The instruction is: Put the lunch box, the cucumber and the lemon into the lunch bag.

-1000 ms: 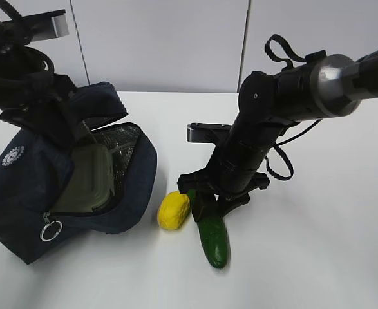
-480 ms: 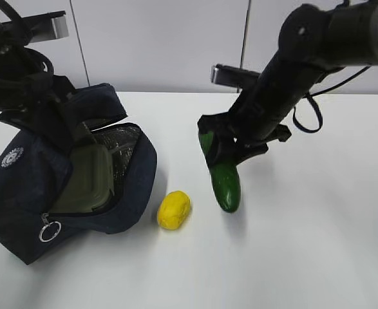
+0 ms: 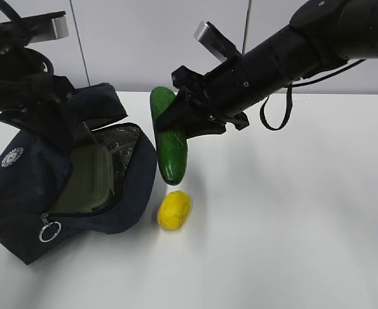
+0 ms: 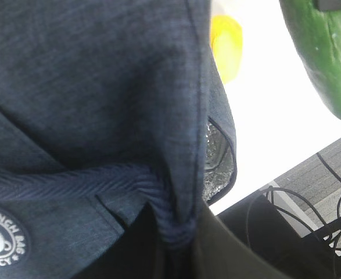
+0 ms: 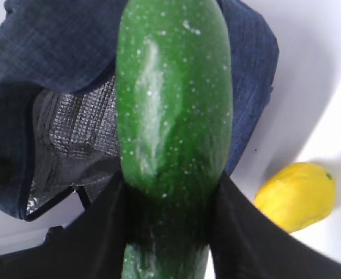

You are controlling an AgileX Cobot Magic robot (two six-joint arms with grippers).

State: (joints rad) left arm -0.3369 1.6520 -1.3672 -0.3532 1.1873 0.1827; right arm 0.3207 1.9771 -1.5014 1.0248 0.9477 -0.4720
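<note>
My right gripper should go on moving the cucumber into the lunch bag until it lies in the free spot before it lets go, because the lunch bag's flap stands up and silver lining [image 3: 122,143] shows free beside the lunch box.
My right gripper [image 3: 176,119] is shut on the dark green cucumber [image 3: 169,136] and holds it in the air, hanging nearly upright, just right of the navy lunch bag's [image 3: 21,187] open mouth. The cucumber fills the right wrist view [image 5: 173,116] and shows in the left wrist view [image 4: 327,52]. The lunch box [image 3: 85,180] with its sage-green lid lies inside the bag. The yellow lemon [image 3: 174,210] lies on the table below the cucumber and shows in both wrist views [image 5: 298,195] [image 4: 225,46]. My left gripper [image 4: 173,232] is shut on the bag's fabric [image 4: 100,116], holding the flap up.
The bag's silver lining [image 3: 121,145] shows at its mouth. A metal ring pull [image 3: 50,230] hangs at the bag's front. The white table [image 3: 292,225] stretches to the right. A pale wall [image 3: 156,38] stands behind.
My right gripper has lifted the cucumber off the table and carried it up and left, from beside the lemon to just right of the bag's mouth. The left arm, bag and lemon have not moved.
</note>
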